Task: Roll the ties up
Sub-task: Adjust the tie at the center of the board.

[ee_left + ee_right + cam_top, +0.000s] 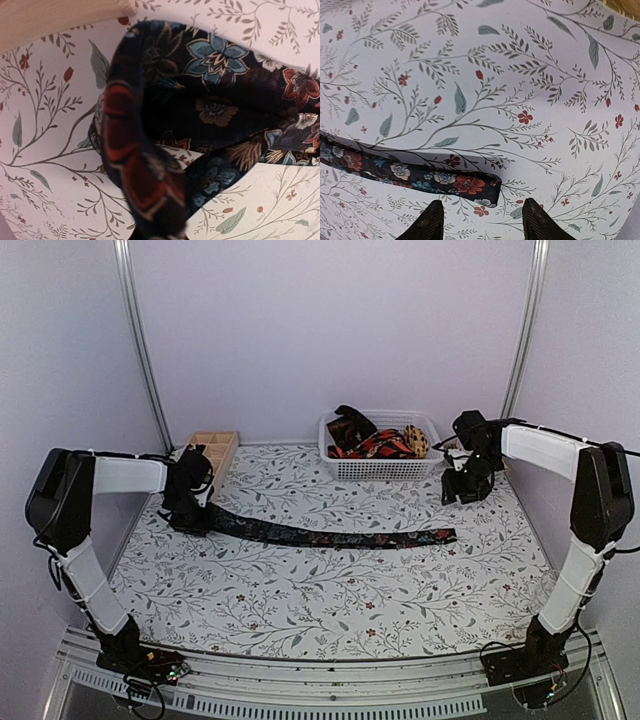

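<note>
The tie's wide end (131, 137) bulges in a loose loop, so my left gripper should draw it back toward the wooden tray (218, 448), then open and retake it before rolling.
A long dark floral tie (330, 537) lies stretched across the table from left to right. My left gripper (190, 515) is down on its wide end, and the left wrist view shows the tie (215, 100) folded up against the camera, with a red-flowered fold covering the fingers; the gripper is shut on that fabric. The narrow end of the tie (470, 184) lies flat just ahead of my right gripper (484, 225), which is open with nothing between its fingers. That right gripper (462, 492) hangs over the table beside the basket. More ties (375, 443) lie heaped in the basket.
The white mesh basket (380, 470) stands at the back centre-right. A shallow wooden tray (215, 448) with square compartments sits at the back left, close behind the left gripper; its edge (50, 15) shows in the left wrist view. The table carries a floral-print cloth (320, 610).
</note>
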Tool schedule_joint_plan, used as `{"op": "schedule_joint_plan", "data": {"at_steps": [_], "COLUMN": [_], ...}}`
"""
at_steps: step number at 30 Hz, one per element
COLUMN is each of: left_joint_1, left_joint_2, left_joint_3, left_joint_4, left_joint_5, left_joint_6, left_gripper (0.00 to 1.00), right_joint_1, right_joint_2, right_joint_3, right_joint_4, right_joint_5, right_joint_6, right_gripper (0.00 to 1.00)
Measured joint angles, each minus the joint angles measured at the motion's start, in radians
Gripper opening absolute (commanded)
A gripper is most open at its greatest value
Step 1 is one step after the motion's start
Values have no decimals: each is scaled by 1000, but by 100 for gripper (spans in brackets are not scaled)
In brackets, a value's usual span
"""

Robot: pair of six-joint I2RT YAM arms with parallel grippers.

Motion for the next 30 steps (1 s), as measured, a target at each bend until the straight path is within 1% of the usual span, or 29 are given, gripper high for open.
{"op": "schedule_joint_plan", "data": {"at_steps": [4,8,11,19,22,24,26,30], "left_joint_1": [-8,-42,-59,-98,-112,-101,-73,13], "left_joint_2": [-2,-32,-82,-252,-327,-374,-385,-311], "left_joint_3": [23,47,62,79,79,82,100,118], "left_joint_4": [-8,-27,-51,-164,-203,-216,-237,-255], "left_joint_5": [0,11,42,101,147,183,204,213], "left_joint_6": [10,34,44,8,-14,-20,-16,3], "left_gripper": [0,0,0,0,0,0,0,0], "right_joint_1": [51,134,171,167,170,173,174,168], "right_joint_2": [-64,-104,-111,-111,-111,-111,-109,-105], "right_joint_3": [45,69,82,82,78,74,73,51], "right_joint_4": [23,60,76,96,97,92,80,69], "right_joint_5": [-22,-54,-89,-158,-157,-131,-87,1], "right_joint_6": [-30,-78,-100,-118,-119,-119,-119,-101], "right_gripper": [63,65,67,68,68,70,73,73]}}
